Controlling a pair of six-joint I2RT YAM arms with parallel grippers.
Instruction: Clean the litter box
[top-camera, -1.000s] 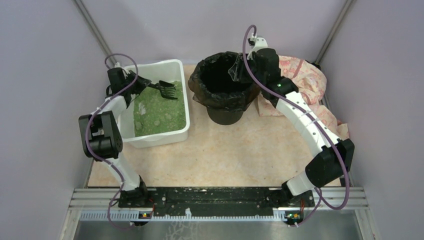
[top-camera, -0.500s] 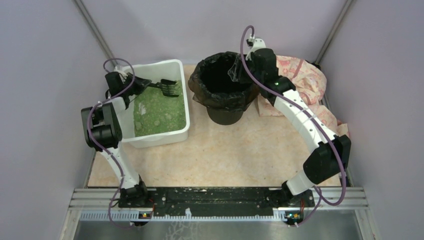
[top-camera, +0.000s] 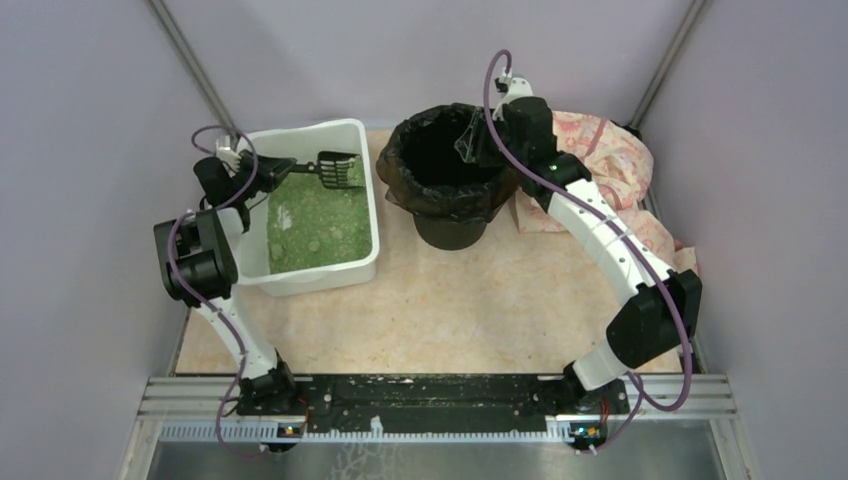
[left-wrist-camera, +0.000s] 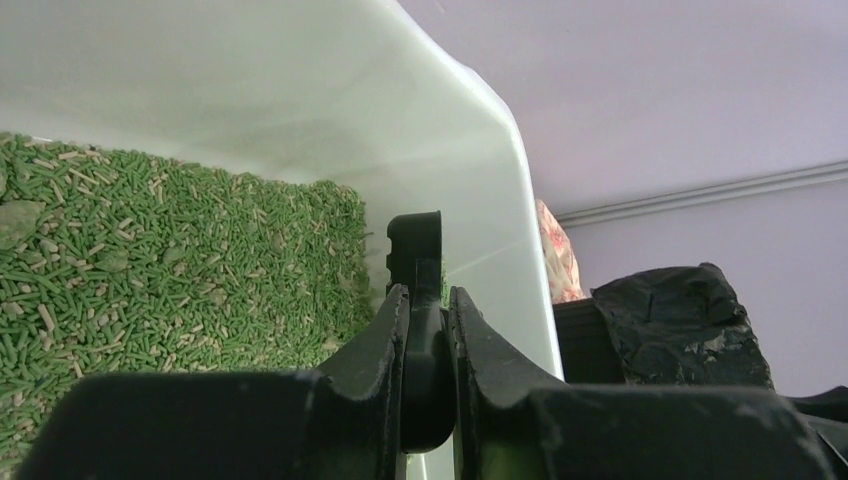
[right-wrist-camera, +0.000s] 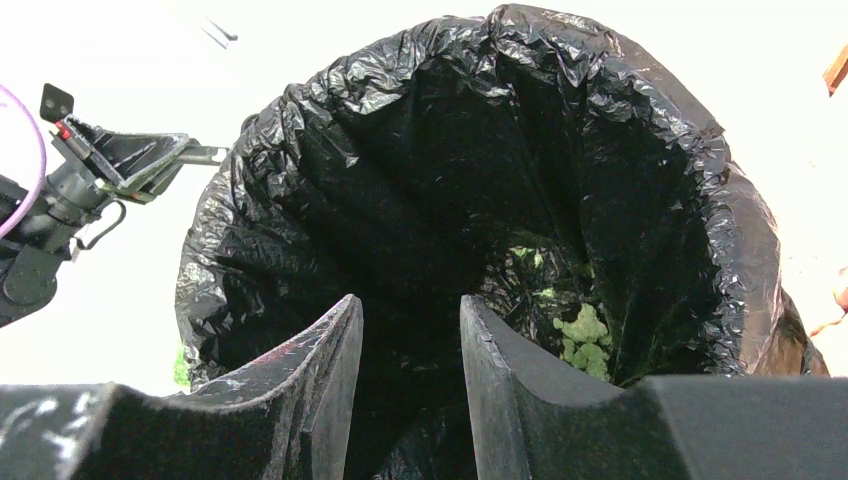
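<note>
Next, I pull the scoop back with my left gripper and lift it clear before reaching the bin (top-camera: 440, 150), because the scoop's head (top-camera: 341, 169) sits low against the litter box's side.
The white litter box (top-camera: 300, 131) holds green litter (top-camera: 315, 225) at the back left. My left gripper (top-camera: 268, 172) is shut on the handle of a black slotted scoop (top-camera: 338, 170), whose head hangs over the box's far right corner. In the left wrist view the jaws (left-wrist-camera: 428, 300) clamp the scoop handle (left-wrist-camera: 428, 350), with litter (left-wrist-camera: 150, 260) to the left and the box wall (left-wrist-camera: 300, 110) ahead. My right gripper (top-camera: 478, 140) is at the far right rim of the black-bagged bin (top-camera: 445, 215). In the right wrist view its fingers (right-wrist-camera: 410, 310) are over the bin's open mouth.
The bin's black bag (right-wrist-camera: 300, 130) is open, with green clumps (right-wrist-camera: 585, 335) at the bottom. A pink patterned cloth (top-camera: 610, 160) lies bunched at the back right behind the right arm. Purple walls close in on both sides and the back.
My left wrist has drawn back to the left and the scoop head has shifted toward the box's far right corner. The right arm has barely moved.
</note>
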